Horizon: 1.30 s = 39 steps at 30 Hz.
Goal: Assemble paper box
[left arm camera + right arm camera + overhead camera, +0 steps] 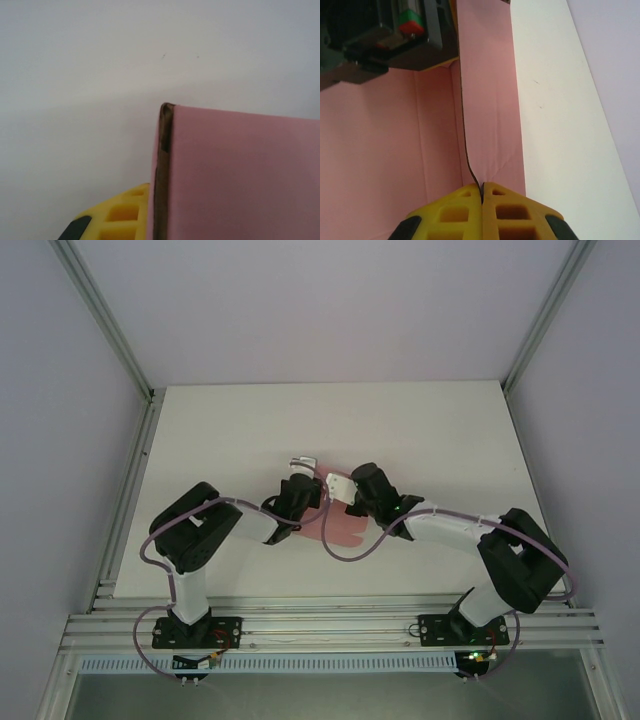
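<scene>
My right gripper's pinch is bending the box's pink side [476, 173] near my left gripper. My right gripper should open and back away while my left gripper turns the box.
The pink paper box [345, 528] lies at the middle of the white table, between the two arms. In the right wrist view its thin upright wall [490, 100] runs away from the camera, and my right gripper [481, 189] is shut on that wall's near edge with both yellow fingers pressed together. In the left wrist view a pink panel [240, 175] covers the lower right. My left gripper [157, 200] is shut on its dark edge, with one yellow finger [120, 215] showing and the other hidden behind the card. From above, the left gripper [300, 475] and right gripper [338, 485] nearly touch.
The white table [230, 440] has aluminium rails along its left side [125, 500] and front [330, 625]. Pale walls stand at the back and sides. The left gripper's dark body [385, 35] hangs close over the card in the right wrist view.
</scene>
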Available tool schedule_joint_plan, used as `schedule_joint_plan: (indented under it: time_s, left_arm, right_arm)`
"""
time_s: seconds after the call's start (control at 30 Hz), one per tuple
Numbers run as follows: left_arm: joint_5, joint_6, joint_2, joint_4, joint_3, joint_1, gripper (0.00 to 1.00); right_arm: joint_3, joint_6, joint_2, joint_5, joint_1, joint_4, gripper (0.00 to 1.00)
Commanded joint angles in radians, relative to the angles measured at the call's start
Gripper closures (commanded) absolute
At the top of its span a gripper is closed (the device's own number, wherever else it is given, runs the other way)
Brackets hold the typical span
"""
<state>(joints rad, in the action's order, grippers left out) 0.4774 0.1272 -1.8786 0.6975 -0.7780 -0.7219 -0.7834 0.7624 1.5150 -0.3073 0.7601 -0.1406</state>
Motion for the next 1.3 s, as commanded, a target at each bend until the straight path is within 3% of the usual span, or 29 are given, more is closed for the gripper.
schedule_joint_plan:
  time_s: [0.0, 0.1, 0.17, 0.27, 0.43, 0.57, 0.63, 0.73, 0.8, 0.9, 1.07, 1.13, 1.27]
  left_arm:
    - [0.345, 0.154, 0.024, -0.137, -0.049, -0.012, 0.98]
    - [0.522, 0.337, 0.007, -0.430, -0.165, -0.039, 1.00]
    - [0.538, 0.439, -0.005, -0.552, -0.203, -0.045, 1.00]
    - [0.574, 0.497, -0.010, -0.607, -0.207, -0.042, 1.00]
    - [0.580, 0.450, -0.006, -0.616, -0.201, -0.044, 1.00]
    - [0.395, 0.301, 0.031, -0.321, -0.078, -0.044, 1.00]
    - [0.369, 0.300, 0.048, -0.323, -0.073, -0.041, 1.00]
    - [0.304, 0.259, 0.093, -0.280, -0.055, -0.036, 1.00]
    - [0.242, 0.253, 0.141, -0.243, -0.033, -0.031, 1.00]
    - [0.130, 0.258, 0.222, -0.219, -0.011, 0.000, 1.00]
    - [-0.135, 0.313, 0.355, -0.153, 0.055, 0.079, 1.00]
    - [-0.294, 0.422, 0.387, -0.107, 0.092, 0.148, 1.00]
    - [-0.718, 0.588, 0.344, 0.279, 0.199, 0.275, 1.00]
  right_arm:
    - [0.026, -0.059, 0.045, 0.050, 0.003, 0.208, 1.00]
    - [0.027, -0.082, 0.051, 0.045, 0.003, 0.205, 1.00]
    - [0.025, -0.087, 0.056, 0.041, 0.003, 0.220, 1.00]
    - [0.030, -0.086, 0.053, 0.033, 0.000, 0.219, 1.00]
    - [0.018, -0.101, 0.041, 0.043, -0.009, 0.219, 1.00]
    - [0.000, -0.144, 0.029, 0.029, -0.019, 0.187, 1.00]
    - [-0.007, -0.178, -0.001, 0.039, -0.031, 0.171, 1.00]
    - [-0.005, -0.270, -0.093, 0.096, -0.081, 0.162, 0.91]
    - [0.009, -0.356, -0.176, 0.134, -0.125, 0.148, 0.71]
    - [0.039, -0.469, -0.319, 0.140, -0.171, 0.126, 0.54]
    - [0.048, -0.649, -0.562, 0.058, -0.232, 0.153, 0.02]
    - [0.027, -0.742, -0.636, 0.062, -0.285, 0.216, 0.00]
    - [-0.006, -0.936, -0.731, 0.102, -0.402, 0.334, 0.00]
